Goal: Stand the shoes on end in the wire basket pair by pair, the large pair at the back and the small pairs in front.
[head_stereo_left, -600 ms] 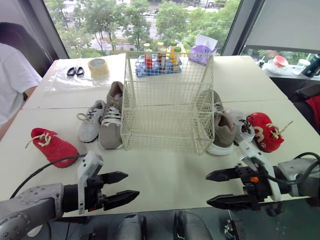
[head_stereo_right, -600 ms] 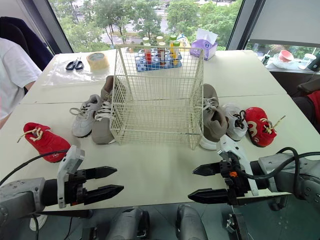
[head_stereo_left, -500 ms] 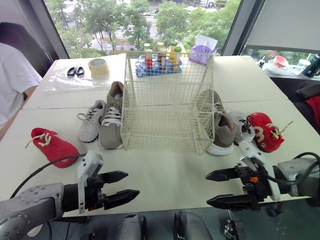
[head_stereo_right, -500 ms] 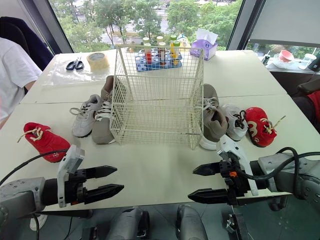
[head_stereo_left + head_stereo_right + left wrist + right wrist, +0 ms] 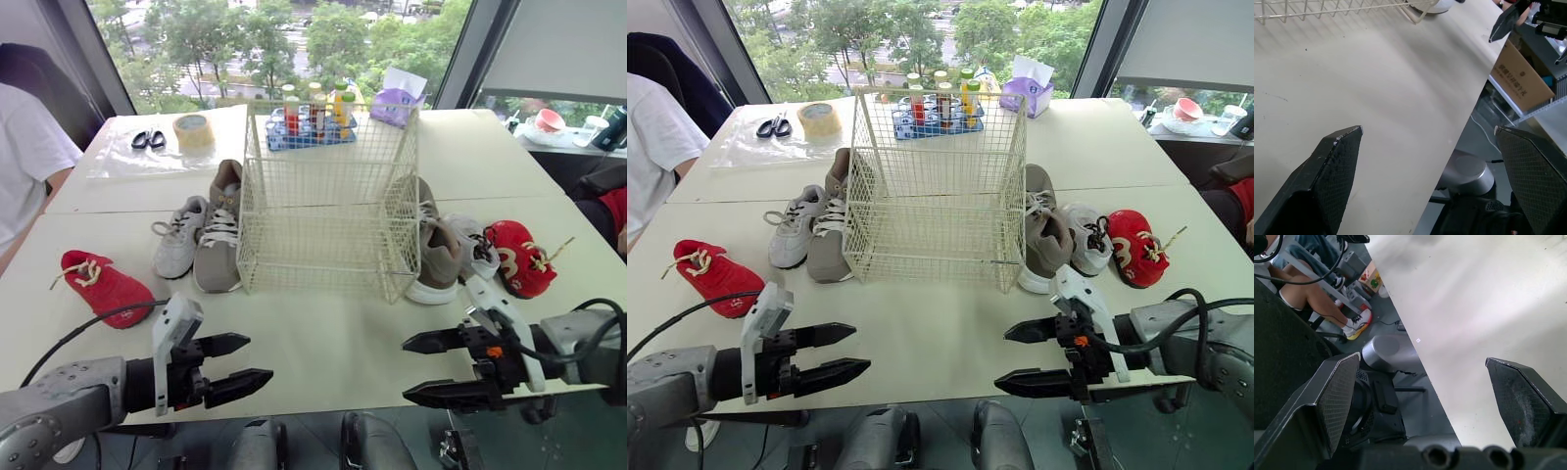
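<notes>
The taupe shoe (image 5: pixel 437 257) seems longer than the basket's wire sides (image 5: pixel 328 137) are tall, so I expect the shoe's heel to poke up above the basket's rim when I stand the shoe inside.
A white wire basket (image 5: pixel 328 201) stands empty mid-table. To its left lie a large taupe shoe (image 5: pixel 217 228), a small grey-white shoe (image 5: pixel 177 236) and, further left, a small red shoe (image 5: pixel 104 285). On its right lie the other taupe shoe (image 5: pixel 436 247), a small white shoe (image 5: pixel 478 245) and a red shoe (image 5: pixel 518 257). My left gripper (image 5: pixel 249 359) hovers open at the table's near edge, front left. My right gripper (image 5: pixel 409 368) is open at the near edge, front right. Neither holds anything.
Behind the basket stands a blue rack of bottles (image 5: pixel 312 117), with a purple tissue pack (image 5: pixel 396 101) to its right. Scissors (image 5: pixel 148 139) and a tape roll (image 5: pixel 193 132) lie back left on a plastic sheet. A person in white (image 5: pixel 24 157) sits at the far left.
</notes>
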### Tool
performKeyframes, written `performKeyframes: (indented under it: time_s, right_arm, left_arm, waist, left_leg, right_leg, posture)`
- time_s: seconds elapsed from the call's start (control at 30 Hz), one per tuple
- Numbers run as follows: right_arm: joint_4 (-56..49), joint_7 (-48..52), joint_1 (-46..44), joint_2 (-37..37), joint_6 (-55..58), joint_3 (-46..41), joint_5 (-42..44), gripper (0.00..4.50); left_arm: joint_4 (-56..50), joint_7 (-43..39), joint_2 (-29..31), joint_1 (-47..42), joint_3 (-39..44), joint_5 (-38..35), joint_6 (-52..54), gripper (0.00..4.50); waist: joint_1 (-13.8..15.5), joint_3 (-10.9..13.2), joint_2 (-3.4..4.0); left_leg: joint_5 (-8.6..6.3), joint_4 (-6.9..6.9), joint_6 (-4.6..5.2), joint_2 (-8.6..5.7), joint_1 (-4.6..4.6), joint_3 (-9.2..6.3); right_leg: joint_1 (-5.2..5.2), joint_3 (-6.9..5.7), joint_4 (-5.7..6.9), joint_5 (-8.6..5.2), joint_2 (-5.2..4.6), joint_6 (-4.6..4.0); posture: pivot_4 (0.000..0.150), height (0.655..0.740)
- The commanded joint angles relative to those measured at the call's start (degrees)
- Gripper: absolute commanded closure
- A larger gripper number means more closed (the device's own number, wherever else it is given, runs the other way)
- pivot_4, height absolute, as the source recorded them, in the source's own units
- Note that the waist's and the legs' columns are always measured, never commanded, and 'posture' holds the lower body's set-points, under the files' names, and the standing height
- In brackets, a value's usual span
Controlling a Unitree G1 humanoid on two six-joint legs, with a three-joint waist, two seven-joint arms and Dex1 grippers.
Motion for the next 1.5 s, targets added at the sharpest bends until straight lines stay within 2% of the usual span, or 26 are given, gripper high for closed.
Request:
performKeyframes:
  time_s: [0.03,0.2,0.33,0.47,0.57,0.7,0.87,1.0,1.1,1.33,1.5]
  right_arm:
    - [-0.07,0.36,-0.88,0.43,-0.98,-0.14,-0.44,0.0]
    - [0.66,0.59,-2.33,0.17,-1.27,0.4,-2.22,0.0]
    - [3.57,-0.36,-12.74,-2.63,3.59,-1.64,3.59,0.0]
    - [6.71,3.4,-30.35,-8.53,5.86,1.03,5.08,0.0]
    - [9.4,8.04,-41.98,-8.35,0.91,11.99,-7.0,0.0]
    - [14.17,12.62,-49.54,-4.02,-3.21,22.66,-17.57,0.0]
    - [17.9,15.24,-53.94,3.05,-5.54,30.47,-25.67,0.0]
    - [20.83,15.64,-53.99,6.88,-12.45,40.4,-39.04,0.0]
    - [23.77,15.44,-54.07,8.89,-14.47,42.22,-43.99,0.89]
    - [26.15,14.82,-53.54,11.7,-17.18,41.69,-51.26,4.48]
    - [26.58,14.06,-53.13,12.8,-25.01,40.36,-56.66,4.48]
  left_arm:
    - [-0.79,-0.8,0.11,-0.12,0.17,0.81,-0.88,0.05]
    - [-0.17,-1.04,-0.31,-0.31,-0.07,2.19,-1.3,0.05]
    - [0.76,-3.88,2.93,-0.78,3.44,1.88,-0.38,0.05]
    - [3.64,-4.6,8.0,-6.37,12.23,-9.8,2.33,0.05]
    - [3.93,-2.57,10.45,-12.38,13.24,-16.5,1.93,0.05]
    - [2.08,0.72,11.07,-16.36,10.94,-18.89,1.36,0.05]
    - [0.66,3.97,10.37,-17.55,9.09,-19.62,1.01,0.05]
    - [-0.28,6.13,8.36,-16.98,7.14,-17.72,-0.2,0.05]
    - [-1.18,8.21,7.36,-17.37,6.21,-18.22,-0.85,0.0]
    - [-1.53,9.78,6.36,-17.57,4.62,-17.29,-1.72,0.0]
    - [-0.75,9.56,5.93,-18.78,2.77,-15.73,-2.11,0.0]
  waist:
    - [-0.01,0.0,0.0]
    - [-0.02,0.0,0.0]
    - [-0.19,0.01,0.02]
    - [-0.05,0.08,0.13]
    - [-0.19,0.06,0.12]
    - [-0.46,0.07,0.1]
    - [-0.35,0.07,0.09]
    - [-0.23,0.06,0.09]
    - [-0.21,0.06,0.08]
    - [-0.14,0.0,-0.02]
    - [-0.19,0.0,-0.01]
  left_leg:
    - [0.0,0.0,0.0,0.0,0.0,0.0]
    - [0.0,0.0,0.0,0.0,0.0,0.0]
    - [0.0,0.03,0.0,0.0,0.0,0.03]
    - [0.03,0.04,-0.05,0.02,-0.03,0.01]
    - [0.02,-0.04,-0.07,0.04,-0.01,-0.05]
    - [0.01,-0.03,-0.03,-0.02,-0.04,0.11]
    - [0.19,-0.02,-0.32,-0.03,-0.05,0.18]
    - [0.21,-0.01,-0.35,-0.02,0.0,0.14]
    - [0.22,0.04,-0.36,-0.04,-0.01,0.15]
    - [0.23,0.09,-0.38,-0.04,0.11,0.11]
    - [0.25,0.09,-0.4,-0.07,0.12,0.0]
  right_leg:
    - [0.0,0.0,0.0,0.0,0.0,0.0]
    - [0.0,0.0,0.0,0.0,0.01,0.0]
    - [-0.04,0.02,0.05,0.0,0.0,-0.01]
    - [-0.2,0.03,0.17,0.02,-0.01,-0.04]
    - [-0.13,-0.04,0.06,0.0,0.01,-0.04]
    - [-0.1,0.04,-0.03,0.0,-0.06,0.01]
    - [-0.14,0.09,0.06,0.05,-0.03,0.08]
    - [-0.14,0.07,0.19,0.03,0.0,0.05]
    - [-0.15,0.08,0.27,0.02,-0.03,0.04]
    - [-0.13,0.08,0.58,0.01,-0.03,0.02]
    - [-0.14,0.06,0.71,0.0,-0.01,0.02]
  posture:
    - [0.15,0.74]
    - [0.15,0.74]
    - [0.15,0.74]
    - [0.15,0.74]
    - [0.15,0.74]
    - [0.15,0.74]
    - [0.15,0.74]
    - [0.15,0.74]
    - [0.15,0.74]
    - [0.15,0.74]
    - [0.15,0.74]
